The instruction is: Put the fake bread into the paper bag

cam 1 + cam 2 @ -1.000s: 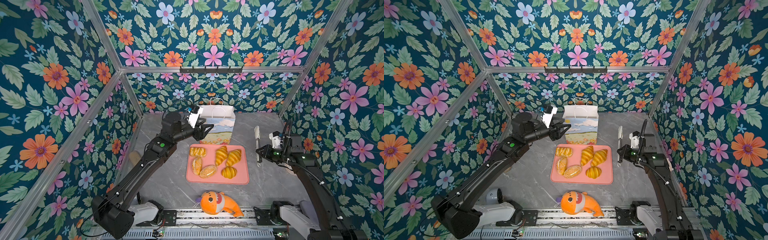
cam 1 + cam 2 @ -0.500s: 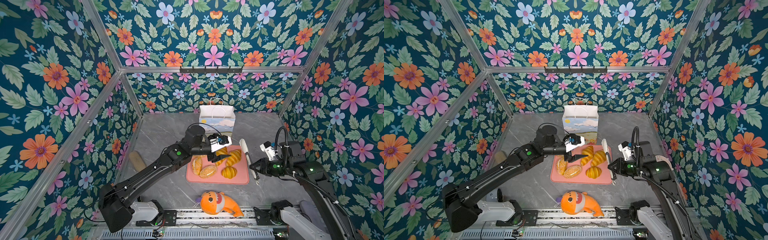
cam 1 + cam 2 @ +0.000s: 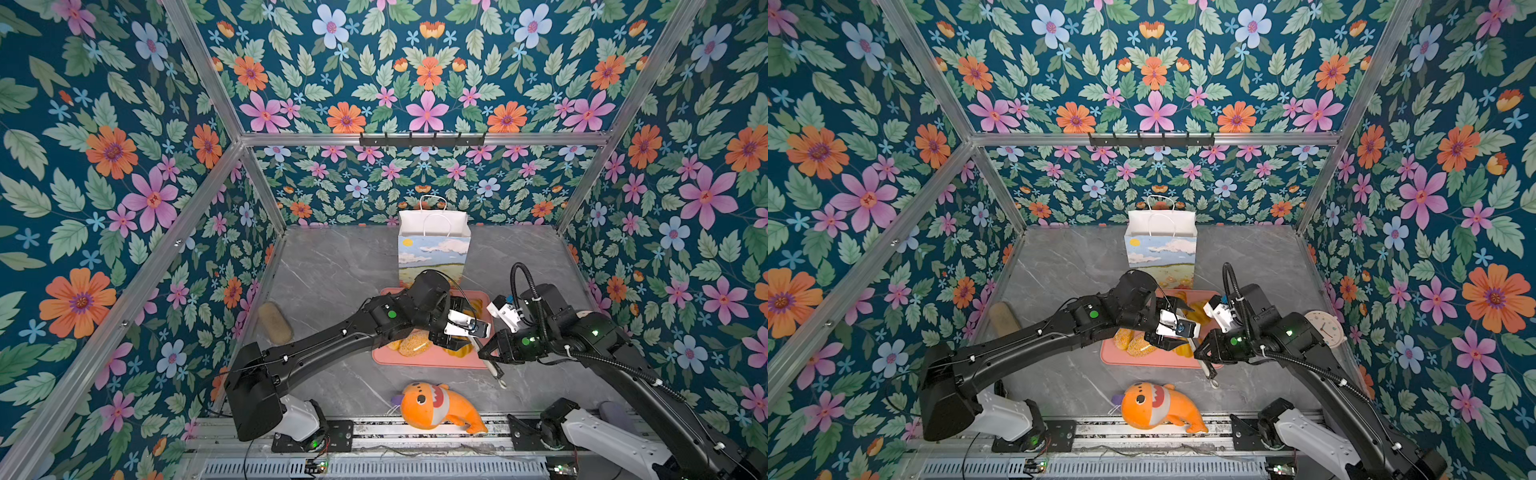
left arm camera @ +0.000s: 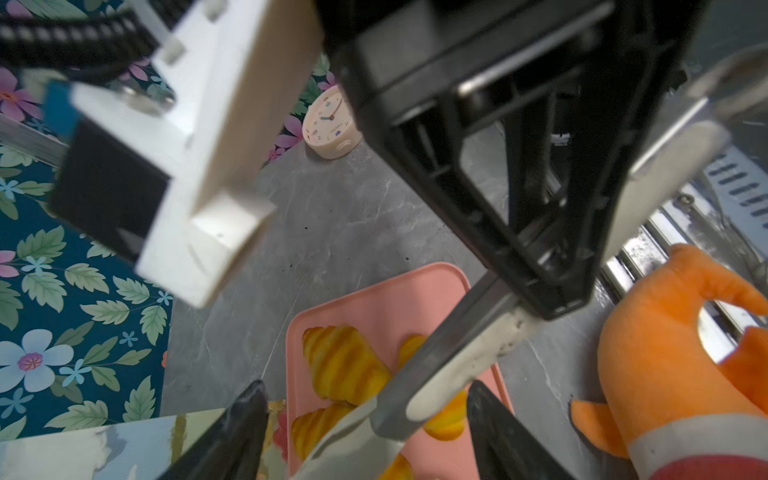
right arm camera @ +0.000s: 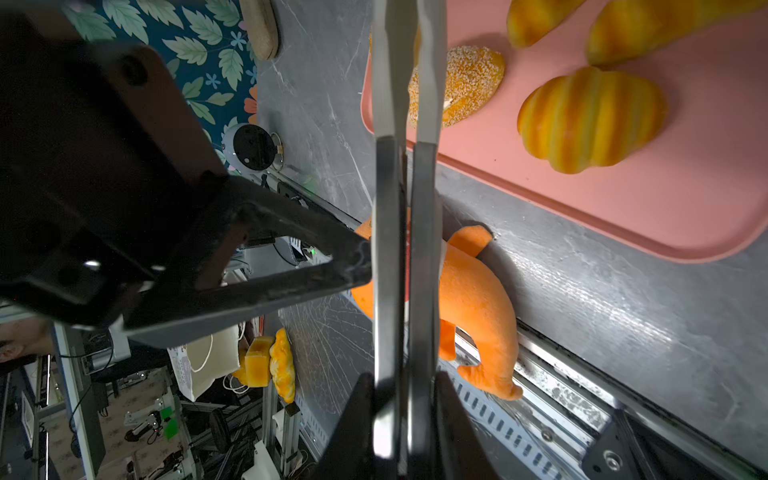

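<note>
Next, my left gripper grips the tongs' tip end while my right gripper straightens its grip, because the tongs lie crosswise in my right gripper with their ring end sticking out.
The paper bag stands upright behind the pink tray. Fake bread lies on the tray: a sesame roll, a striped bun and croissants. My right gripper is shut on metal tongs at the tray's front right corner. My left gripper hangs open over the tray, its fingers on either side of the tongs' arms. My arms hide much of the bread in both top views.
An orange plush fish lies by the front rail. A dull tan block rests near the left wall. A small round clock stands by the right wall.
My left arm swung from beside the bag down to the tray's front right and its jaws widened. My right arm carried the tongs leftward to meet it.
</note>
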Motion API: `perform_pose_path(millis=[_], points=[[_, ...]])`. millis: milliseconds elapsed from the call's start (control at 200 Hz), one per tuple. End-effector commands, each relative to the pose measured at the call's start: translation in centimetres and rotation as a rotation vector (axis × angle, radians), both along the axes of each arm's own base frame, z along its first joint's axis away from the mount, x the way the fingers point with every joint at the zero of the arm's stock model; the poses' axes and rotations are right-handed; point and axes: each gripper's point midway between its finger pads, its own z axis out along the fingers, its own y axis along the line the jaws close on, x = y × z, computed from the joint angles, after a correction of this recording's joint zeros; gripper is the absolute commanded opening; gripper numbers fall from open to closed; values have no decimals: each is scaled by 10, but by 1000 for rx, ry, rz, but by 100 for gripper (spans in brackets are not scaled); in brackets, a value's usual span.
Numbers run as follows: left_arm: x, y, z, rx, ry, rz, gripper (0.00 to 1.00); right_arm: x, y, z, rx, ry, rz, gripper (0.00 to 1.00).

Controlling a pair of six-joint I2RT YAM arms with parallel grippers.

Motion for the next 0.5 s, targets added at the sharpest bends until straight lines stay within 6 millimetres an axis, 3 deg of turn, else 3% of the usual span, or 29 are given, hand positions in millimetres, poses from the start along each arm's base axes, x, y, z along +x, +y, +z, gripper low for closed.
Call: perform_pose_path(millis=[0, 145, 380, 495], points=[[-1, 9, -17, 69, -32, -18, 76, 9, 4, 4, 8, -30, -10, 21], [4, 11, -28, 101, -39, 7, 66, 9, 7, 9, 28, -33, -2, 21], [15, 2, -20, 21, -142, 29, 65, 12, 11, 5, 27, -16, 12, 21], [18, -1, -17, 1, -184, 36, 57, 13, 13, 6, 31, -16, 15, 21]])
